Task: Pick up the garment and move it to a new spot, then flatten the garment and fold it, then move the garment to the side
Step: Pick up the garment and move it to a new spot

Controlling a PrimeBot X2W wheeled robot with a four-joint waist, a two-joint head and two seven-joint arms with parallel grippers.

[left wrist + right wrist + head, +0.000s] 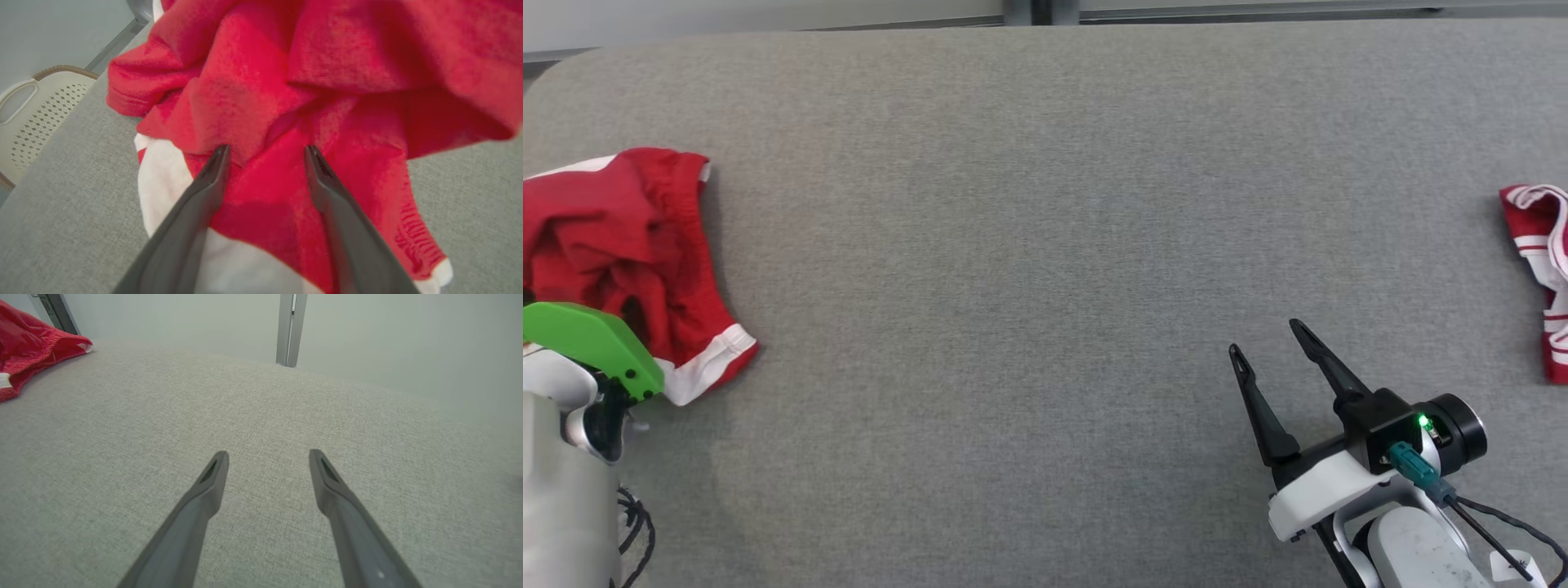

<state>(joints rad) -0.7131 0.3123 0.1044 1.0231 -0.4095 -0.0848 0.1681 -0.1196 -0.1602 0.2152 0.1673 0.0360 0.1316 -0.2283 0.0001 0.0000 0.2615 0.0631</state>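
Note:
My left gripper is to carry the red garment (680,230), which lies in loose, bunched folds (606,260), so the garment will hang down from it and land in a heap.
A crumpled red garment (621,237) with white trim lies at the left of the grey table (1045,204). In the head view my left arm's green wrist cover (592,343) hangs over the garment's near edge and hides the fingers. In the left wrist view my left gripper (265,151) is open, its tips pressed down into a fold of the red garment (286,81), with cloth between them. My right gripper (1266,337) is open and empty above the bare table at the lower right. In the right wrist view my right gripper (268,454) shows the garment (28,351) far off at the upper left.
A second red cloth with white stripes (1539,269) lies at the table's right edge. A cream perforated basket (36,110) stands beyond the table's edge near the garment. A wall with a metal post (288,330) rises behind the table.

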